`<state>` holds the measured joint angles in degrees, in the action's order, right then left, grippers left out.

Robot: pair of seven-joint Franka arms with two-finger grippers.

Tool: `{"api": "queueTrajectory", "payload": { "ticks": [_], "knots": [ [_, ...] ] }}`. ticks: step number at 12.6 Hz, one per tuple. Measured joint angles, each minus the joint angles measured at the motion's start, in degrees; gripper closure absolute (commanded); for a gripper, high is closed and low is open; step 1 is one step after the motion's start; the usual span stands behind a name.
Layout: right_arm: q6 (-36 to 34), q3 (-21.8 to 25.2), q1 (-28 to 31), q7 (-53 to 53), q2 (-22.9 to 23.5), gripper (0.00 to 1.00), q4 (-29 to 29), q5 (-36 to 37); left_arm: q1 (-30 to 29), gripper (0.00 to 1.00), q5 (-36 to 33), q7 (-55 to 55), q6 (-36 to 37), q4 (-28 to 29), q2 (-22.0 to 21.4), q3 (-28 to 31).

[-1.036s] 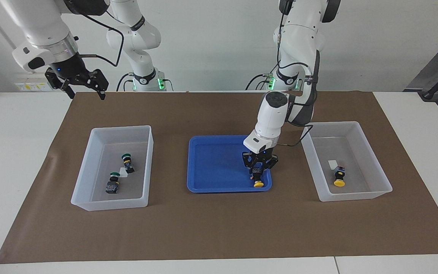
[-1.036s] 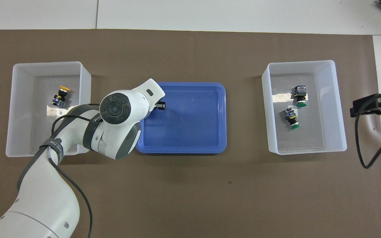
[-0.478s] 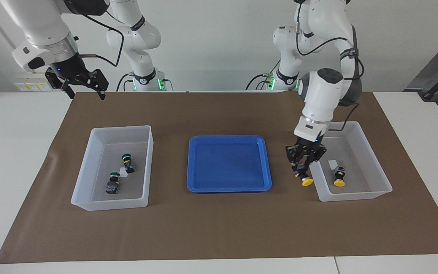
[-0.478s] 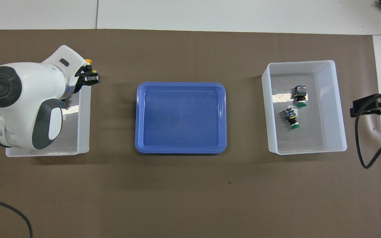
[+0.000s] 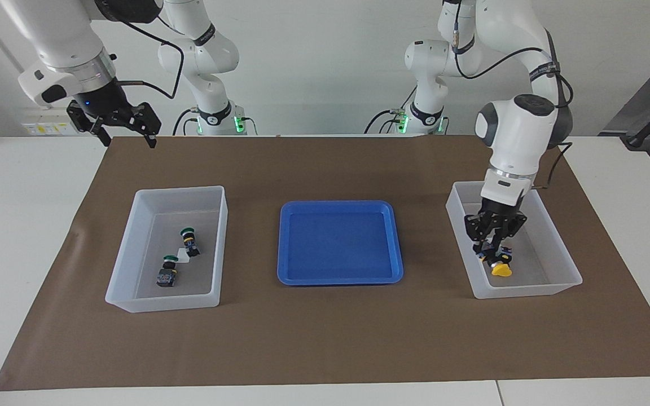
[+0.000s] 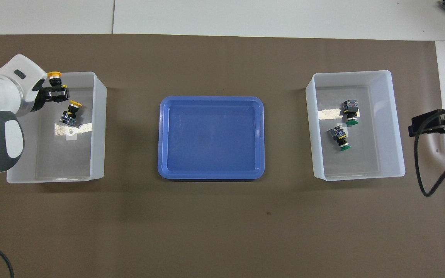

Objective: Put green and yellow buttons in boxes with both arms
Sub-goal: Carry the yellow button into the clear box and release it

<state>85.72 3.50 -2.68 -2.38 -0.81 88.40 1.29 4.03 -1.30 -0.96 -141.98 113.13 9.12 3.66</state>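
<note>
The held yellow button (image 6: 54,75) is above the other yellow button's box, so my left gripper should keep going down until the button gets to the box's open bottom (image 6: 84,131), and then let go.
My left gripper (image 5: 493,249) is shut on a yellow button (image 5: 500,270) and holds it above the clear box (image 5: 563,265) at the left arm's end. From overhead the left gripper (image 6: 55,90) and its yellow button (image 6: 54,75) are over the box's (image 6: 99,116) inside. A second yellow button (image 6: 71,112) lies on the box floor; in the facing view the held one covers it. Two green buttons (image 5: 189,240) (image 5: 167,271) lie in the other clear box (image 5: 181,190); overhead shows these green buttons (image 6: 350,112) (image 6: 340,139) too. My right gripper (image 5: 126,131) waits open, raised.
A blue tray (image 5: 339,205) lies on the brown mat between the two boxes, with nothing in it; overhead shows the blue tray (image 6: 211,99) too. My two white arms (image 5: 212,73) with green-lit bases stand at the table's far edge in the facing view.
My left gripper lifted the yellow button out of the blue tray and carried it sideways into the box at the left arm's end. The right arm has not moved.
</note>
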Motion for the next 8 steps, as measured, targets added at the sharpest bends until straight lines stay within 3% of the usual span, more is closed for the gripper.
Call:
{"api": "queueTrajectory", "payload": {
  "ticks": [3,4,5,6,7,8],
  "knots": [
    [1.6,0.1,0.4,0.0,0.0,0.00,0.0,-2.0,-0.5,0.98,0.0,7.3,0.0,5.2,-0.9,-0.2],
    [1.6,0.1,0.8,0.0,0.0,0.00,0.0,-2.4,-0.5,0.88,0.0,8.5,0.0,7.0,-1.3,-0.6],
    [1.6,0.2,1.1,0.0,0.0,0.00,0.0,-2.5,-0.3,0.56,0.0,9.2,0.0,8.8,-1.5,-1.0],
    [1.7,0.3,1.2,0.0,0.0,0.00,0.0,-2.5,0.2,0.10,0.0,9.4,-0.1,10.1,-1.6,-1.1],
    [1.7,0.3,1.2,0.0,0.0,0.00,0.0,-2.5,0.4,0.00,0.0,9.4,-0.1,10.8,-1.6,-1.3],
    [1.7,0.3,1.2,0.0,0.0,0.00,0.0,-2.5,0.4,0.00,0.0,9.5,-0.1,11.0,-1.6,-1.4]
  ]
}}
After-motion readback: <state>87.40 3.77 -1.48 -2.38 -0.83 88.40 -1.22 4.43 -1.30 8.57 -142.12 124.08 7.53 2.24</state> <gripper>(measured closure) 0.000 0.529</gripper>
